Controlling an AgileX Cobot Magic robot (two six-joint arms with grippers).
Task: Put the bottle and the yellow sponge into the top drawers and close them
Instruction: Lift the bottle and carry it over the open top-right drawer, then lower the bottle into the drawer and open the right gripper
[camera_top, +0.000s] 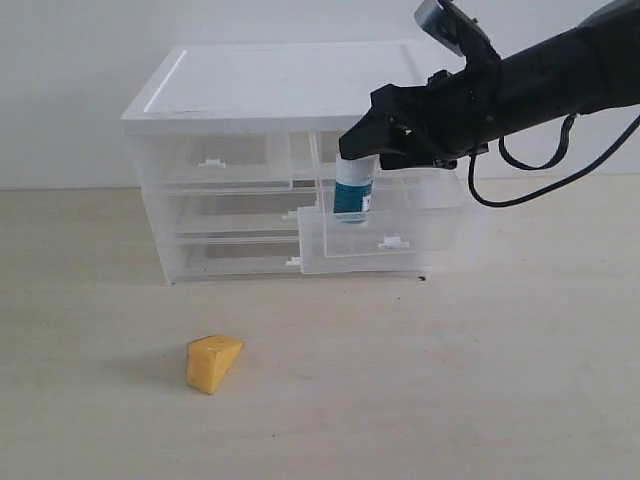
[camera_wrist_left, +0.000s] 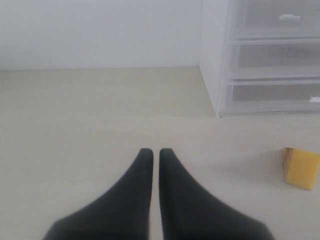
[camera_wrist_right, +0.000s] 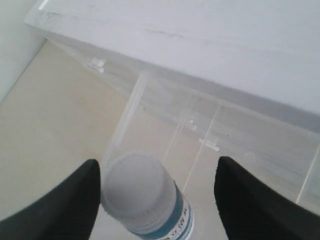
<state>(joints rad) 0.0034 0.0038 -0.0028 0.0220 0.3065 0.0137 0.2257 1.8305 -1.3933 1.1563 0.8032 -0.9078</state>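
I expect the bottle (camera_top: 352, 198) to tip over and lie inside the pulled-out drawer when I push it, because the white bottle's cap (camera_top: 357, 172) stands high above the drawer's rim.
The white bottle (camera_top: 352, 195) with its teal label stands upright with its lower part inside the pulled-out right top drawer (camera_top: 385, 243). My right gripper (camera_top: 375, 150) hangs over it, open. In the right wrist view the bottle's cap (camera_wrist_right: 137, 187) sits close against one finger (camera_wrist_right: 82, 200), and the other finger is well clear of it. The left top drawer (camera_top: 211, 161) is closed. The yellow sponge (camera_top: 213, 362) lies on the table in front of the cabinet. My left gripper (camera_wrist_left: 151, 152) is shut and empty, low over the table, with the sponge (camera_wrist_left: 300, 167) off to one side.
The white-topped cabinet (camera_top: 270, 85) stands at the back against a white wall, with two full-width clear drawers (camera_top: 235, 212) closed under the top pair. The right arm and its cable (camera_top: 520, 190) reach in over the cabinet's right corner.
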